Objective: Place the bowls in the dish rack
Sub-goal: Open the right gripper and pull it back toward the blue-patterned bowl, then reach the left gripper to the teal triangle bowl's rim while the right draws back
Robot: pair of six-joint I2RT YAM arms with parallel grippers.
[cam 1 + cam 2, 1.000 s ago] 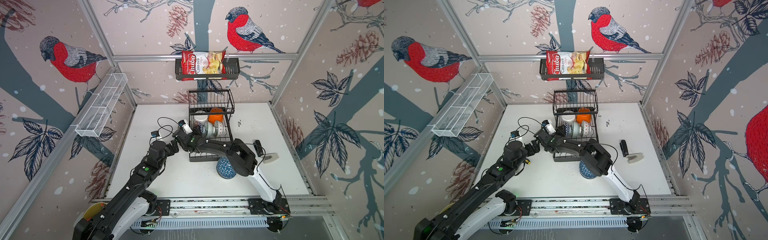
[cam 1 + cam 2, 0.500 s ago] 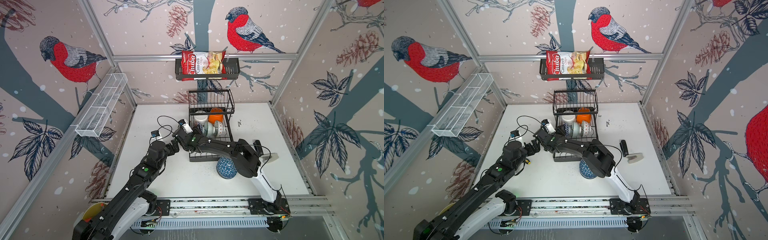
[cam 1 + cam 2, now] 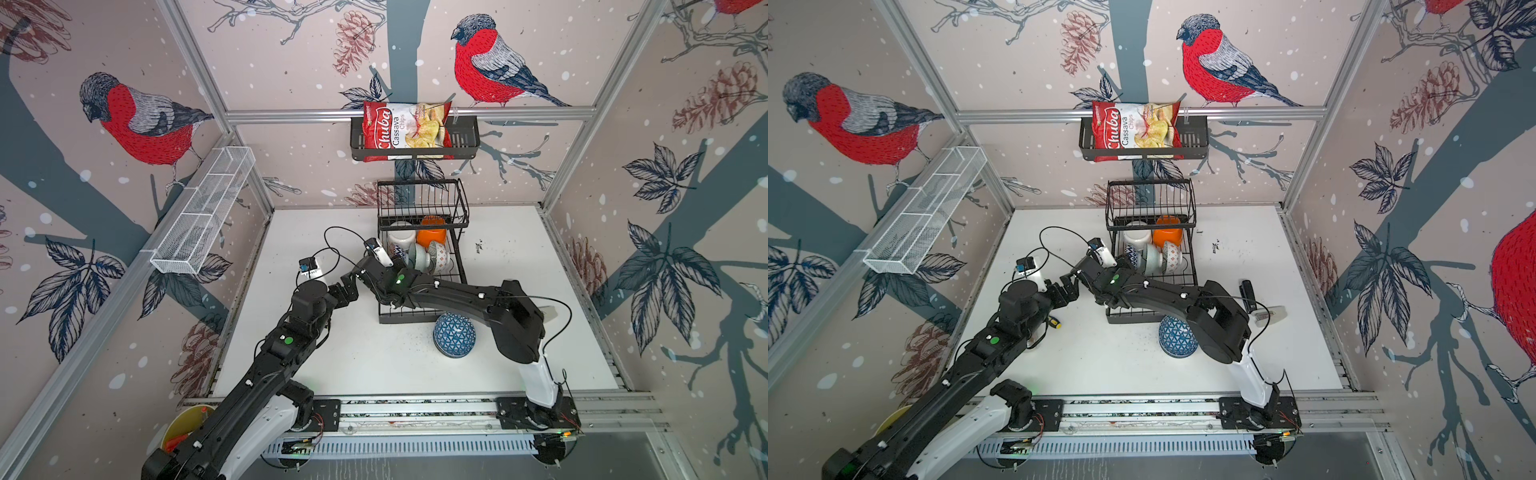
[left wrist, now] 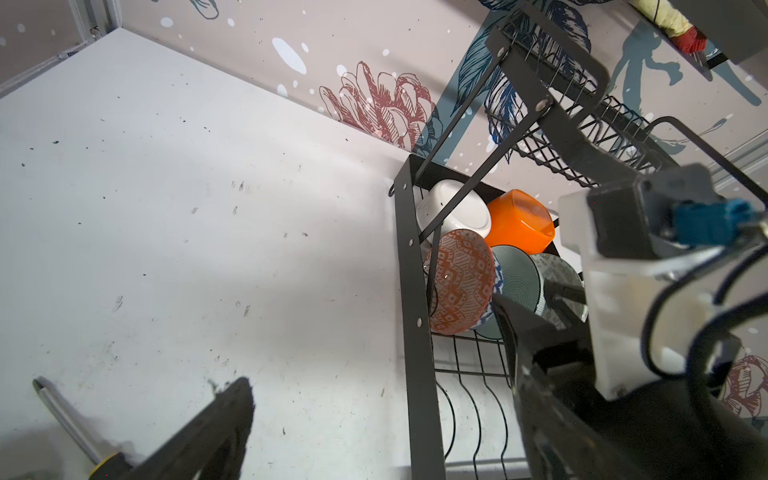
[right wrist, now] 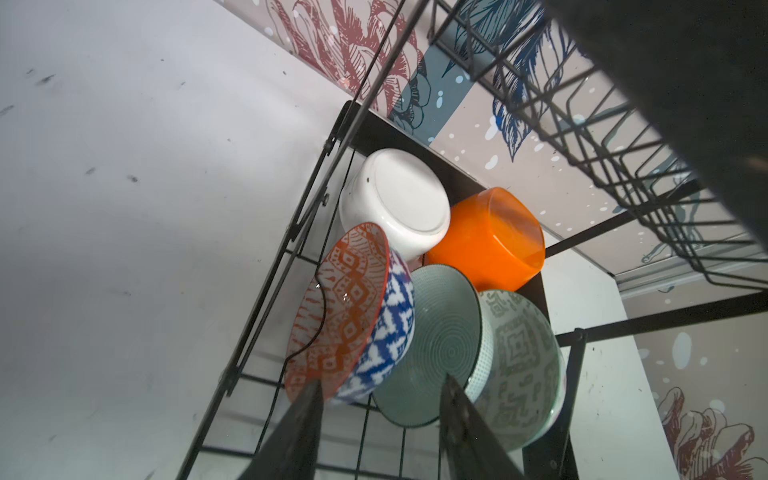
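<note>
The blue patterned bowl's rim [image 3: 436, 329] is clear of the dish rack, so the open left gripper should keep going toward the bowl [image 3: 454, 334] and close on that rim.
Several bowls stand on edge in the black wire dish rack [image 3: 419, 319]: a white bowl [image 5: 399, 199], an orange bowl [image 5: 486, 237], a red-and-blue patterned bowl [image 5: 353, 307], a green ribbed bowl [image 5: 440, 345] and a grey-green patterned bowl [image 5: 519, 365]. My right gripper [image 5: 380, 395] is open, its fingertips just short of the red-and-blue and green bowls, holding nothing. A blue patterned bowl [image 3: 454, 334] stands upright on the table in front of the rack. My left gripper [image 3: 347, 291] is open and empty, left of the rack.
A screwdriver [image 4: 70, 419] lies on the table by my left gripper. A black object [image 3: 1246, 294] and a white one [image 3: 1273, 313] lie right of the rack. On the walls hang a basket with a chips bag [image 3: 415, 133] and a white mesh shelf [image 3: 203, 212].
My right gripper's jaws have widened by the red-and-blue bowl, and the right arm's elbow has shifted slightly to the right. The left arm has moved slightly to the left.
</note>
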